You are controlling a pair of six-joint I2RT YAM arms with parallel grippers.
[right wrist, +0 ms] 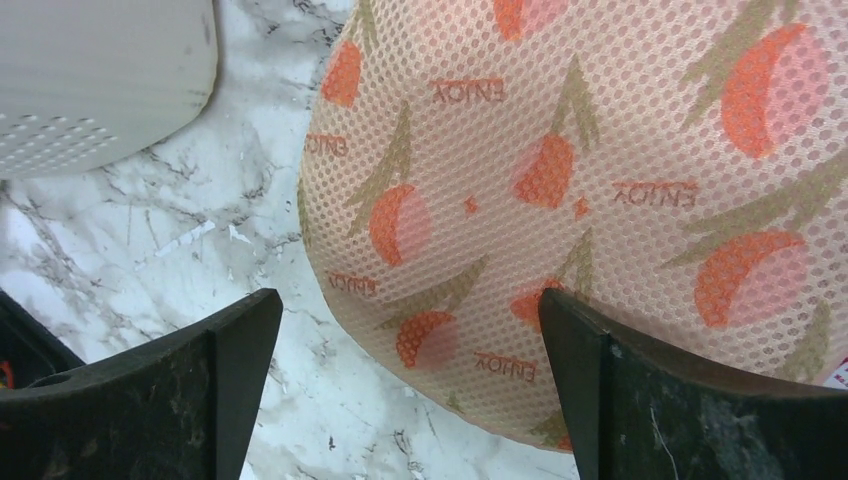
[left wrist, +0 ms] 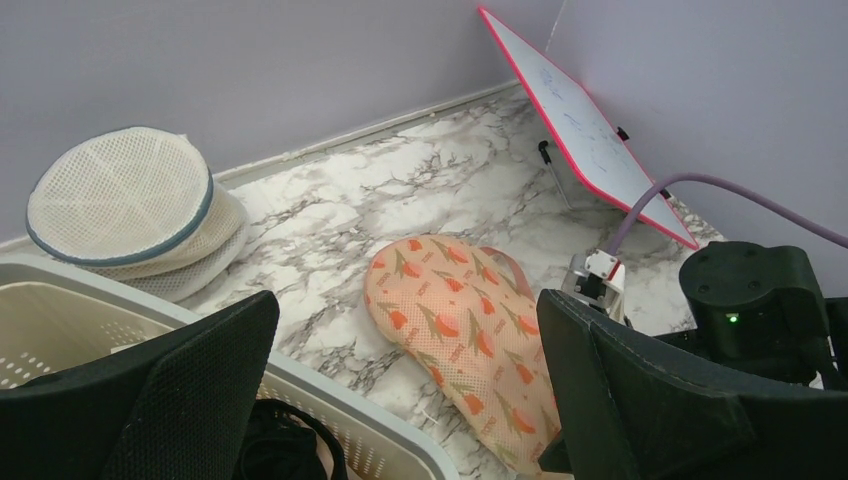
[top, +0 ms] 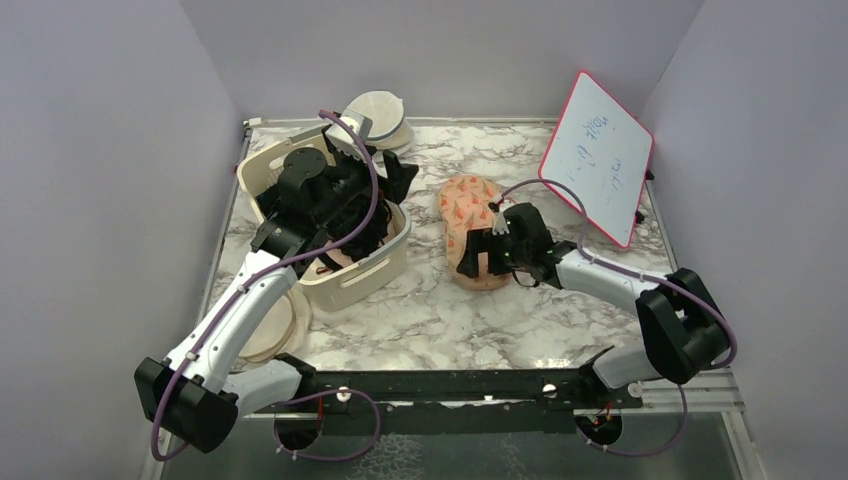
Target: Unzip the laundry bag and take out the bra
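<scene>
The laundry bag's near lobe (top: pixel 486 282) lies loose under my right gripper, so next my right gripper backs off while my left gripper takes the bag's basket-side edge (top: pixel 453 249).
The peach-orange laundry bag (top: pixel 468 212) lies zipped shut on the marble table, right of the basket. It also shows in the left wrist view (left wrist: pixel 455 325) and fills the right wrist view (right wrist: pixel 560 170). My right gripper (top: pixel 485 262) is open, its jaws low over the bag's near lobe, one finger over the bag and one over bare table (right wrist: pixel 410 390). My left gripper (top: pixel 390 200) is open and empty above the basket's right rim, facing the bag (left wrist: pixel 410 390). The bra is just in view on the table, right of the bag.
A cream slotted basket (top: pixel 355 278) with black garments (left wrist: pixel 275 440) stands left of the bag; its corner shows in the right wrist view (right wrist: pixel 100 80). Cream-white domed cases (top: pixel 380 112) sit at the back left, another (top: pixel 278 325) by the left arm. A red-framed whiteboard (top: pixel 597 155) leans at the back right.
</scene>
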